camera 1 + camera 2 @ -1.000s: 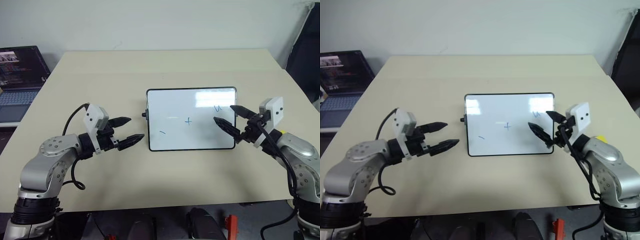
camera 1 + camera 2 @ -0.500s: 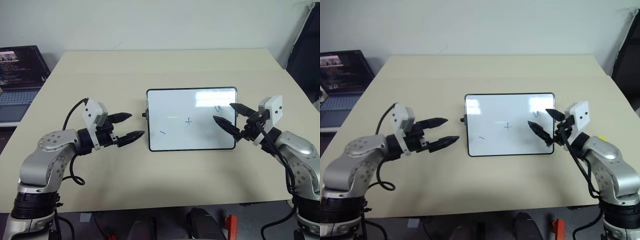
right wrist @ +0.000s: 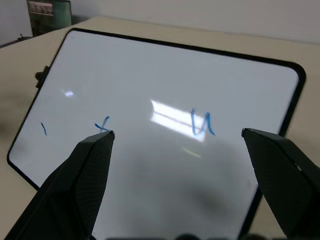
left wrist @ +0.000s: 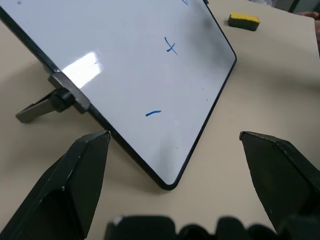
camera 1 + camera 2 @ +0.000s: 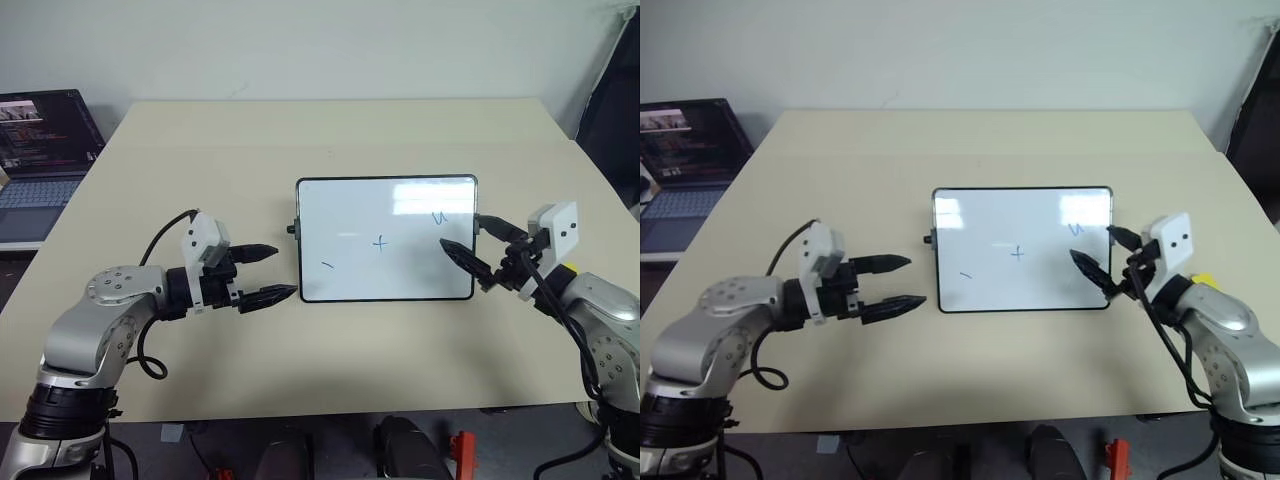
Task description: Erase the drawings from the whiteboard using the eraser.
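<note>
The yellow eraser lies clear of the whiteboard with its yellow side up, so my right gripper should keep moving toward it, open, and close across the eraser's long sides.
The whiteboard lies in the middle of the beige table, black-framed, with a knob on its left side. The drawings on it are blue: a short dash, a plus and a "u" squiggle. The yellow eraser lies on the table beyond the board's right edge, mostly hidden behind my right arm in the eye views. My left gripper hovers open just off the board's near left corner. At the board's right edge my right gripper stands open, holding nothing.
An open laptop sits off the table's far left corner. A dark object stands past the table's right side. The table's front edge runs close below both arms.
My right gripper has drawn back to the right, from over the "u" to the board's right edge. My left gripper has swung slightly toward the board's near left corner.
</note>
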`<state>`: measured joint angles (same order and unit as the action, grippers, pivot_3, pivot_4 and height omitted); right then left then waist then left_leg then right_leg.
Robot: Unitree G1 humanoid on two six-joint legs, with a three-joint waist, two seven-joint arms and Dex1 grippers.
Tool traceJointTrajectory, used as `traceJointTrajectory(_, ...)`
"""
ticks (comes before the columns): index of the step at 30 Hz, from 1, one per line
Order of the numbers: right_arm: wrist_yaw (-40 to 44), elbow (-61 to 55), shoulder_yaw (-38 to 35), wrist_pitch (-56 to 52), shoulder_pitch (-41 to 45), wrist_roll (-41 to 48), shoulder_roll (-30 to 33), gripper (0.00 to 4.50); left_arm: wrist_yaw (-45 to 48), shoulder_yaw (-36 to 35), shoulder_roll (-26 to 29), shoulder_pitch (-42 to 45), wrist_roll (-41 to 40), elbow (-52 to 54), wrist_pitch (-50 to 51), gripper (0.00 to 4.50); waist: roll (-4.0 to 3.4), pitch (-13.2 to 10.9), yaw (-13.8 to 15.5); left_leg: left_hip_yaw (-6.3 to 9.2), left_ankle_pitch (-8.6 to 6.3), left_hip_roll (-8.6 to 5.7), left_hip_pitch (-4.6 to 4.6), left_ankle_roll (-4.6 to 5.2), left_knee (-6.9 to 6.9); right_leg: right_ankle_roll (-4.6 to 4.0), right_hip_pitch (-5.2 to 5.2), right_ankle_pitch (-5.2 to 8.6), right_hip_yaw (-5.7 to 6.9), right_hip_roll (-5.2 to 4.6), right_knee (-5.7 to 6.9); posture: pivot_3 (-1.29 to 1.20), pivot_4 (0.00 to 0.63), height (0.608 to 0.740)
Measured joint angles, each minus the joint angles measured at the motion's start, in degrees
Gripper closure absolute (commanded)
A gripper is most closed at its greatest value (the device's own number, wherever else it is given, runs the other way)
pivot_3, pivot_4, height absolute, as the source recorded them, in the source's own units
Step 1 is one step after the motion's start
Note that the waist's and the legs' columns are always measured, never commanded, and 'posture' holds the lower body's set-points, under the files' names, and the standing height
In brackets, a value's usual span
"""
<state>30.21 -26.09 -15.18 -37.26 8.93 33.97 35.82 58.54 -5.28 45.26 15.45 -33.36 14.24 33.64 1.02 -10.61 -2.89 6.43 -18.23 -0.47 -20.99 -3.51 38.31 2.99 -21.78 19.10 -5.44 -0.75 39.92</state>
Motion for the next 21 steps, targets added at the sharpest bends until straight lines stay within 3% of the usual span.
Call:
traceJointTrajectory(7, -0.36, 2.42, -11.59, -0.57, -3.83, -0.05, 4.73, 0.04, 2.2, 0.79, 1.63, 1.53, -1.38, 2.75, 1.36, 0.0, 0.01, 0.0, 0.16, -0.01, 0.0, -0.01, 0.03, 0.0, 0.06, 0.0, 0.08, 0.0, 0.0, 0.02, 0.01, 0.0, 0.15, 0.74)
traceJointTrajectory(12, -0.43, 7.07, -14.82, -1.01, -3.84, -0.12, 5.88, 0.04, 2.32, 5.84, -1.88, 7.21, -3.05, 7.59, 2.34, 0.0, 0.01, 0.0, 0.15, -0.07, 0.0, -0.04, 0.06, 0.01, 0.17, 0.01, 0.2, -0.01, -0.03, 0.04, 0.01, 0.0, 0.15, 0.74)
traceJointTrajectory(21, -0.53, 20.2, -15.74, -1.02, -1.7, -3.65, 9.21, 0.04, -4.75, 23.1, -23.45, 19.5, 8.38, -5.18, -1.91, 0.0, 0.01, -0.01, 0.81, -0.23, 0.03, -0.14, 0.06, 0.09, 0.57, 0.23, 0.41, -0.18, -0.11, 0.35, -0.01, 0.0, 0.15, 0.74)
